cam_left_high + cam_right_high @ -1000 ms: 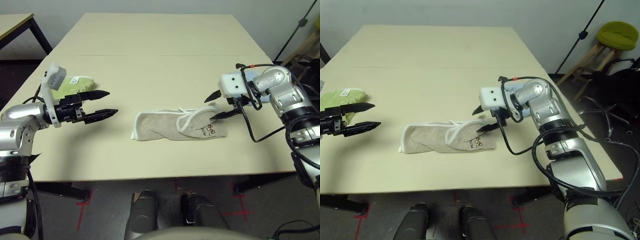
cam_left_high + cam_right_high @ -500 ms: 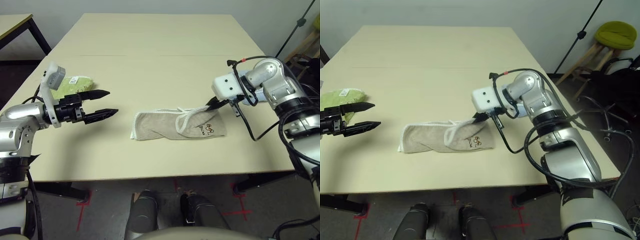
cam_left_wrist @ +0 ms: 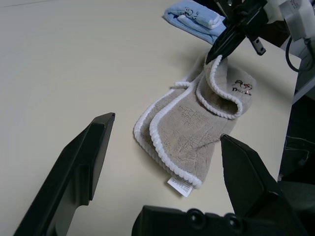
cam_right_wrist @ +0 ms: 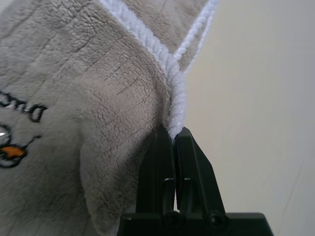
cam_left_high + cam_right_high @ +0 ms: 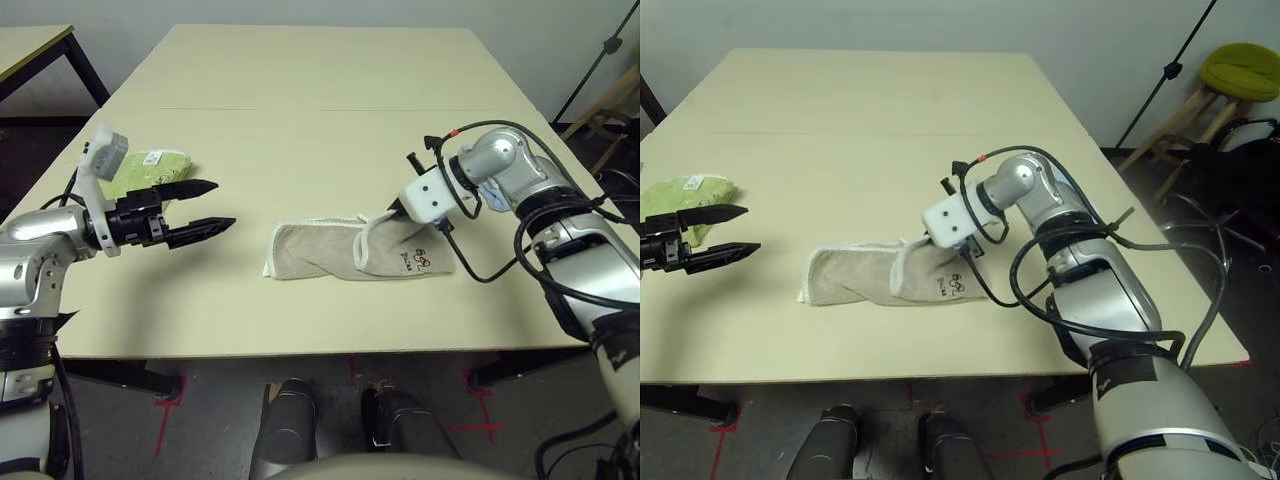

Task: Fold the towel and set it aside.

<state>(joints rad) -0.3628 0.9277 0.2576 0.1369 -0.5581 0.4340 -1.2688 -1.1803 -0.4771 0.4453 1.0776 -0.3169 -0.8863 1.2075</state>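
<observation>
My right gripper is holding the towel's white edging, with the towel's folded end bulging (image 3: 222,101) under it. It should let go of the edging and press that folded end flat near the embroidered mark (image 5: 404,240).
The towel (image 5: 340,252) lies folded along the table's near middle, beige-grey with white edging and a small embroidered mark (image 5: 414,258) near its right end. My right gripper (image 5: 393,212) is shut on the white edging (image 4: 174,110) at the towel's far right part and holds that edge slightly raised. The right wrist view shows its fingertips (image 4: 184,140) pinched together on the cord. Well left of the towel, my left gripper (image 5: 222,204) hovers open and holds nothing. In the left wrist view the towel (image 3: 197,123) lies between its spread fingers (image 3: 83,162).
A green folded cloth (image 5: 150,168) lies at the table's left, behind my left gripper. Behind my right arm lies a light blue folded cloth (image 3: 194,17). A stool with a green cushion (image 5: 1237,70) and a stand stay off the table to the right.
My right gripper closed on the towel's right edging and moved left toward the table's middle with it. The left arm has stayed in place.
</observation>
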